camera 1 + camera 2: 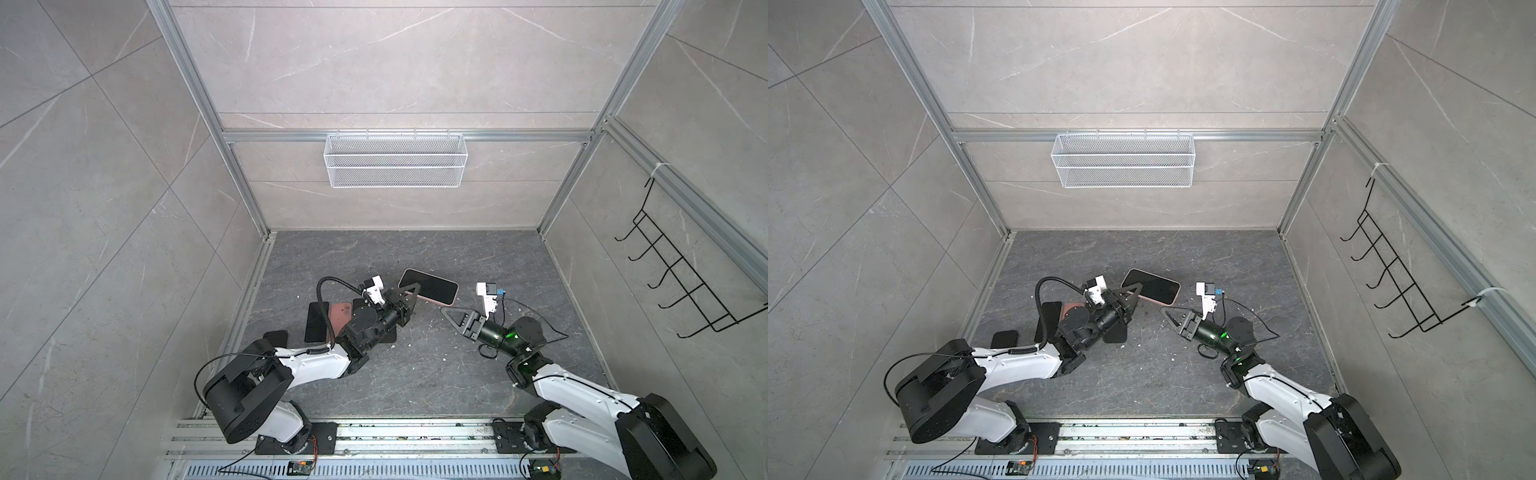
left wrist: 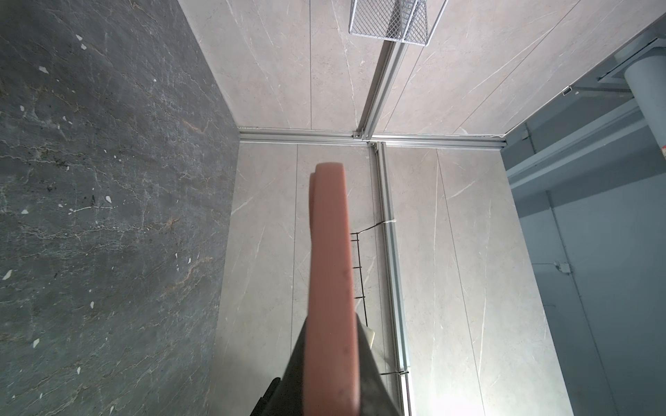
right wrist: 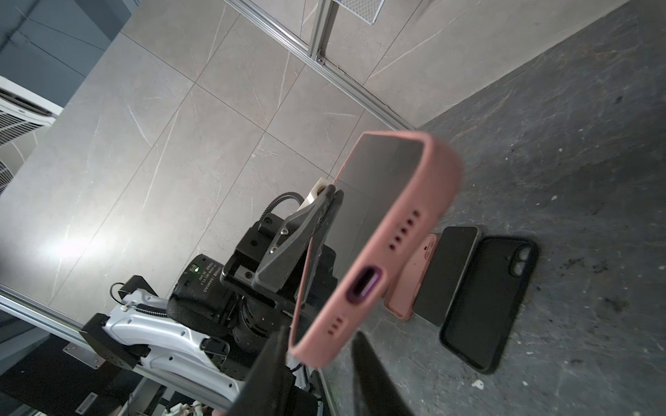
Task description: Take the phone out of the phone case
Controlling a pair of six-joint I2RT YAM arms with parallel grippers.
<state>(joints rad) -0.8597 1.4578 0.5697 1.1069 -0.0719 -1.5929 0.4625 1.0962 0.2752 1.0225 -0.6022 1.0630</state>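
I should move my right gripper back while my left gripper turns the case (image 1: 429, 286) straight, because the pink case is slanted and only its lower corner (image 3: 313, 352) meets my right gripper.
The phone (image 1: 432, 286) (image 1: 1152, 289), dark screen up, sits inside a pink phone case (image 3: 407, 230) and is held in the air above the dark floor. My left gripper (image 1: 411, 291) (image 1: 1133, 291) is shut on one long edge of the case, which the left wrist view shows edge-on (image 2: 329, 270) between the fingers. My right gripper (image 3: 320, 333) (image 1: 444, 309) has its two fingers apart on either side of the case's lower corner, near the charging port. One finger (image 3: 274, 345) touches the corner; the other (image 3: 364, 356) stands a little off it.
On the floor beside the left arm lie an empty pink case (image 3: 414, 281), a bare black phone (image 3: 447, 273) and a black case (image 3: 486, 306). A white wire basket (image 1: 395, 160) hangs on the back wall and a black hook rack (image 1: 681, 270) on the right wall.
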